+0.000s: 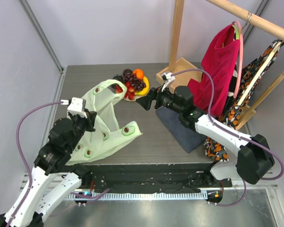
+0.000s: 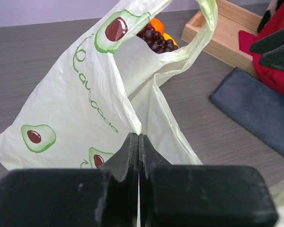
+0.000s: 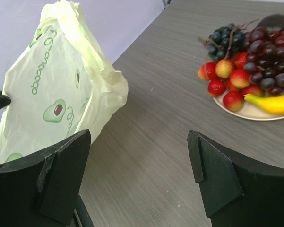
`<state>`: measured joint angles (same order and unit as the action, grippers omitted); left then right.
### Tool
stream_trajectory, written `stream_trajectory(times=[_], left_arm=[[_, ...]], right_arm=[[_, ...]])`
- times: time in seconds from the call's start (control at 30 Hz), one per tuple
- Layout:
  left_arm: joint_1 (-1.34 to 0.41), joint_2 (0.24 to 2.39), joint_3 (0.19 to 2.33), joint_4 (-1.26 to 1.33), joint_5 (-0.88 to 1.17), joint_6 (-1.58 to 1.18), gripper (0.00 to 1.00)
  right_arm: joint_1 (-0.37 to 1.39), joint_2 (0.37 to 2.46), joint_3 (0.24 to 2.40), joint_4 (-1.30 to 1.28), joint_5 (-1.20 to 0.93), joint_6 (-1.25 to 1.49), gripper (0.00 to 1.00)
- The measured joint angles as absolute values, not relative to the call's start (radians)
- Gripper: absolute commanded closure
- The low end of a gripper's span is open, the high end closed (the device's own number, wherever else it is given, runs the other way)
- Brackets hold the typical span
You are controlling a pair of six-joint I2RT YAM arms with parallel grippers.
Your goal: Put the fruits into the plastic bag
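Note:
The plastic bag's loose edge (image 1: 120, 96) sticks out free toward my open right gripper. I should continue to go to that edge until my fingers close on its film (image 3: 114, 88).
The fruits (image 1: 133, 81) are piled on a small white plate (image 1: 128, 99) at the back of the table: dark grapes, red strawberries, an orange and a yellow banana (image 3: 274, 101). The pale green plastic bag (image 1: 104, 118) with avocado prints stands raised left of the plate, one handle loop near the fruits. My left gripper (image 1: 87, 120) is shut on the bag's upper edge (image 2: 132, 118), its tips (image 2: 139, 137) pinching the film. My right gripper (image 1: 145, 101) hovers open just right of the plate, nothing between its fingers (image 3: 212, 165), bare table under them. Through the bag's handle I see grapes (image 2: 156, 40).
A wooden stand base (image 1: 179, 71) sits behind the right gripper. A red cloth (image 1: 217, 66) and a patterned cloth (image 1: 245, 90) hang from a wooden rail at the right. A dark grey mat (image 1: 179, 125) lies under the right arm.

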<state>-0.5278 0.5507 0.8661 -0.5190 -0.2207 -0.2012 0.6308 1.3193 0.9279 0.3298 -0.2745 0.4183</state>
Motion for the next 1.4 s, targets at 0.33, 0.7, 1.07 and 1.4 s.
stream_trajectory(times=[0.33,0.7,1.07,1.4], left_arm=[[-0.528,0.387,0.774,-0.52,-0.304,-0.143,1.0],[-0.528,0.367,0.762,-0.513,-0.316,-0.122,1.0],[-0.528,0.278,0.737,-0.499,-0.375,-0.122,1.0],[-0.528,0.168,0.717,-0.454,-0.452,-0.122,1.0]], right_arm=[[0.759,1.51,1.002,0.411,-0.317,0.5,0.08],[0.862,1.787,1.017,0.652,-0.385,0.72,0.11],[0.868,1.871,1.11,0.605,-0.278,0.725,0.24],[0.778,1.91,1.185,0.502,-0.233,0.647,0.19]])
